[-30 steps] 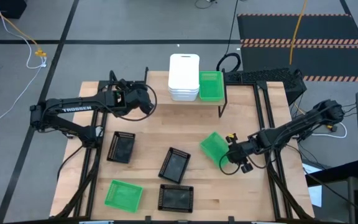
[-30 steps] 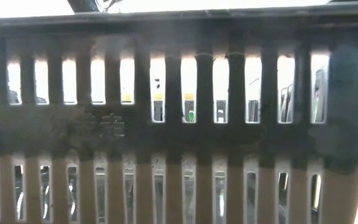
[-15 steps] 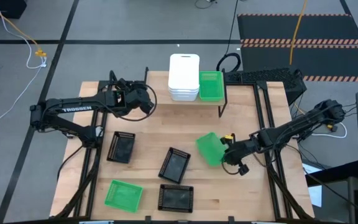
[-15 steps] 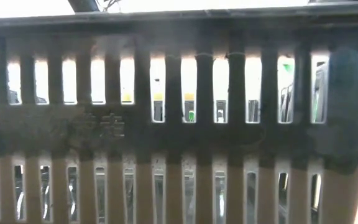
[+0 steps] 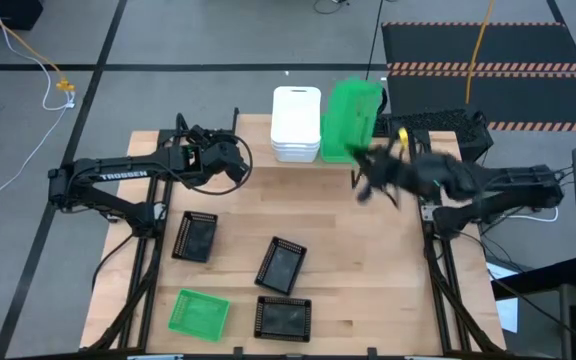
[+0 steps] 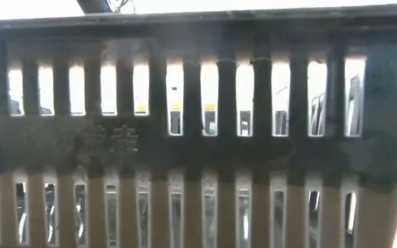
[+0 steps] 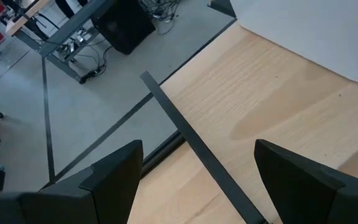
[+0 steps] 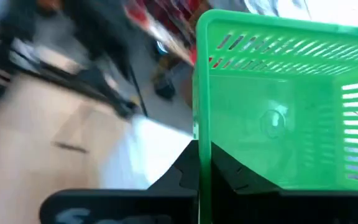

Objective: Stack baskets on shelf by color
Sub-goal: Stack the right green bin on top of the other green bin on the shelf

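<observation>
The robot's right gripper should keep lowering the held green basket (image 5: pixel 356 104), which hangs open side up over the place (image 5: pixel 335 150) beside the white baskets, until the basket settles there.
My right gripper (image 5: pixel 366 162) is shut on a green basket (image 5: pixel 353 112) and holds it in the air above the right part of the shelf (image 5: pixel 255 135), next to the stack of white baskets (image 5: pixel 296 122). The held basket covers what stands under it. My left gripper (image 5: pixel 232 160) hangs open and empty beside the shelf's left end. Three black baskets (image 5: pixel 196 237) (image 5: pixel 281 265) (image 5: pixel 284 317) and another green basket (image 5: pixel 199 312) rest on their bottoms on the table. My right gripper (image 8: pixel 204 163) pinches one wall of the green basket at its rim (image 8: pixel 202 118), one finger inside the basket and one outside. The basket is lifted clear of table and shelf. In the high view its open side faces up.
In the low view a black basket's slotted wall (image 6: pixel 198 145) stands right before the camera and blocks almost everything else. The shelf's thin black legs (image 5: pixel 356 178) stand near my right arm. Bare wood lies between the shelf and the loose baskets.
My right gripper has lifted the green basket off the table's right middle and swung it fast toward the far edge, up over the shelf's right part. The basket, tilted on the table before, now hangs clear with its open side up.
</observation>
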Controlling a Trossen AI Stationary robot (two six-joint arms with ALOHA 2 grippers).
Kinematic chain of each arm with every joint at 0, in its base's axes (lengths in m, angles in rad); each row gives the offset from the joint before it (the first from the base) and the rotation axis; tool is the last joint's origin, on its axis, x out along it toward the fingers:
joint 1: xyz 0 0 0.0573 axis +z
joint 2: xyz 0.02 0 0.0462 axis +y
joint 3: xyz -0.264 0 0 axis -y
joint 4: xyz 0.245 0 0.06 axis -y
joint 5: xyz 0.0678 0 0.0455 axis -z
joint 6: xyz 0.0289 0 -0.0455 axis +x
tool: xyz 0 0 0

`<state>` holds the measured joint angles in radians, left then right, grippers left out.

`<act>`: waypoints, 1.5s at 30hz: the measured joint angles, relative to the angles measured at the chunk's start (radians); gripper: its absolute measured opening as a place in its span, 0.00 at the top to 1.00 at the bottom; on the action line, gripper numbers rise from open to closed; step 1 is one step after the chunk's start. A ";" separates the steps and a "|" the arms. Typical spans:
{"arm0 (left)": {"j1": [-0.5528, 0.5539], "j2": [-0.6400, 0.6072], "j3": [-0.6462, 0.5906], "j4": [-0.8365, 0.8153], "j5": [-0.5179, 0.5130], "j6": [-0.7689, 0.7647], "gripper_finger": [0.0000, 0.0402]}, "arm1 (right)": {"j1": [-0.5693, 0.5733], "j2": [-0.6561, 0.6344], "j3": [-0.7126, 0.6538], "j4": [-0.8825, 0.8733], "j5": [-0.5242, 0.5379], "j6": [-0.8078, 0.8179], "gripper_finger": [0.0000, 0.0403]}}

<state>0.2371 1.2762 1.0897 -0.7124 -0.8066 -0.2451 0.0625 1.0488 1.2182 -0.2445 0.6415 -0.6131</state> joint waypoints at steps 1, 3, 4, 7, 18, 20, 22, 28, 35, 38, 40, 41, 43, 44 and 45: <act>0.000 0.000 0.000 0.000 0.000 0.000 0.23 | -0.058 0.016 0.017 -0.030 -0.033 0.007 1.00; 0.000 0.000 0.000 0.000 0.000 0.000 0.23 | -0.158 0.054 0.047 -0.109 -0.116 0.015 1.00; 0.000 0.000 0.000 0.000 0.000 0.000 0.23 | -0.203 0.074 0.059 -0.148 -0.170 0.020 1.00; 0.000 0.000 0.000 -0.001 0.000 0.007 0.23 | -0.323 0.138 0.103 -0.287 -0.303 0.077 1.00; 0.004 0.000 0.000 0.009 0.000 0.024 0.23 | -0.530 0.253 0.144 -0.519 -0.595 0.118 1.00; 0.004 0.000 0.000 0.010 0.000 0.024 0.23 | -0.541 0.268 0.144 -0.553 -0.610 0.116 1.00; 0.004 0.000 0.000 0.010 0.000 0.022 0.23 | -0.546 0.277 0.143 -0.582 -0.621 0.107 1.00; 0.004 0.000 0.000 0.010 0.000 0.015 0.23 | -0.546 0.280 0.143 -0.594 -0.621 0.104 0.99; 0.004 0.000 0.000 0.007 0.000 0.014 0.23 | -0.546 0.280 0.143 -0.609 -0.621 0.131 0.95; 0.004 0.000 0.000 0.007 0.000 0.014 0.23 | -0.540 0.280 0.143 -0.619 -0.621 0.130 0.92; 0.004 0.000 0.000 0.007 0.000 0.014 0.23 | -0.539 0.277 0.143 -0.615 -0.621 0.130 0.89; 0.004 0.000 0.000 0.007 0.000 0.014 0.23 | -0.539 0.272 0.143 -0.616 -0.621 0.130 0.88; 0.004 0.000 0.000 0.006 0.000 0.014 0.23 | -0.537 0.266 0.142 -0.610 -0.622 0.130 0.84; 0.004 0.000 0.000 0.006 0.000 0.014 0.23 | -0.532 0.263 0.142 -0.604 -0.622 0.137 0.83; 0.004 0.000 0.000 0.006 0.000 0.014 0.23 | -0.530 0.260 0.142 -0.604 -0.622 0.149 0.81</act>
<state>0.2409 1.2762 1.0897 -0.7059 -0.8062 -0.2314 -0.4676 1.3087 1.3605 -0.8486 0.0193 -0.4645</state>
